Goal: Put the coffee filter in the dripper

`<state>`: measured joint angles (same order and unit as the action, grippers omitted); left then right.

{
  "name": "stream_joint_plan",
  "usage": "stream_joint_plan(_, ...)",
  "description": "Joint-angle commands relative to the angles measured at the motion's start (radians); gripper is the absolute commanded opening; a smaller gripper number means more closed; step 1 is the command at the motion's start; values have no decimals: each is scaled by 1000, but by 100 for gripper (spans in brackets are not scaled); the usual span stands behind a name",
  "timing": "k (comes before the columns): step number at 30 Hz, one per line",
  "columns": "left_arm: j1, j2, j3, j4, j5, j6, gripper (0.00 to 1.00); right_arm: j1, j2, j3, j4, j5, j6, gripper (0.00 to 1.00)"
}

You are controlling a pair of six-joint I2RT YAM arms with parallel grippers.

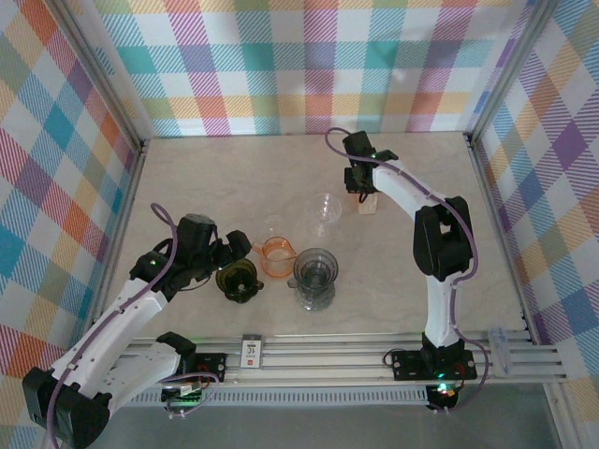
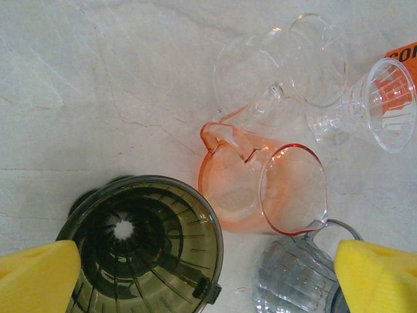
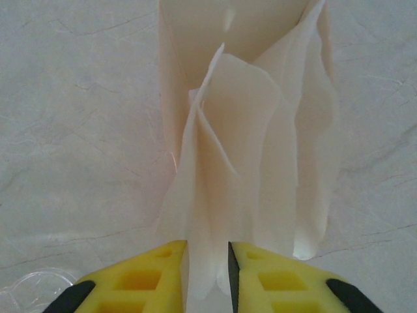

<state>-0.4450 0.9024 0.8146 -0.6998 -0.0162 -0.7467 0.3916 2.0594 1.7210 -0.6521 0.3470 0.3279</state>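
My right gripper needs to back away, move over and pinch only the outermost filter's edge point(image 3: 174, 210) before it lifts, because its fingers straddle several filter folds point(image 3: 212, 270).
A stack of white paper coffee filters point(image 3: 247, 130) stands on the table at the back right, a pale patch point(image 1: 366, 203) in the top view. My right gripper point(image 3: 207, 274) is shut on the folded edge of a coffee filter, with paper filling the narrow gap between its yellow fingers. In the top view the right gripper point(image 1: 359, 190) sits right over that stack. A dark olive dripper point(image 2: 140, 248) stands upright, mouth up and with nothing in it, at the front left point(image 1: 240, 281). My left gripper point(image 2: 208, 280) hangs open above it, the dripper near its left finger point(image 2: 39, 277).
An orange glass cup lies beside the olive dripper point(image 1: 277, 254). A grey ribbed dripper point(image 2: 293, 277) stands by my left gripper's right finger point(image 1: 315, 276). Clear glass drippers point(image 2: 391, 104) lie further back point(image 1: 327, 211). Checked walls enclose the table.
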Motion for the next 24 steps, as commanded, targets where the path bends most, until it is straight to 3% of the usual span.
stream_joint_plan(1,-6,6,15,26,7,1,100,-6,-37,6,10,-18,9,26)
stream_joint_plan(7,-6,9,14,24,12,0,100,-6,-30,12,7,-23,24,26)
stream_joint_plan(16,-6,10,15,32,15,1,100,-3,-154,-59,62,-84,45,27)
stream_joint_plan(24,-6,-3,-6,30,16,0,100,-3,-85,-16,6,-78,72,26)
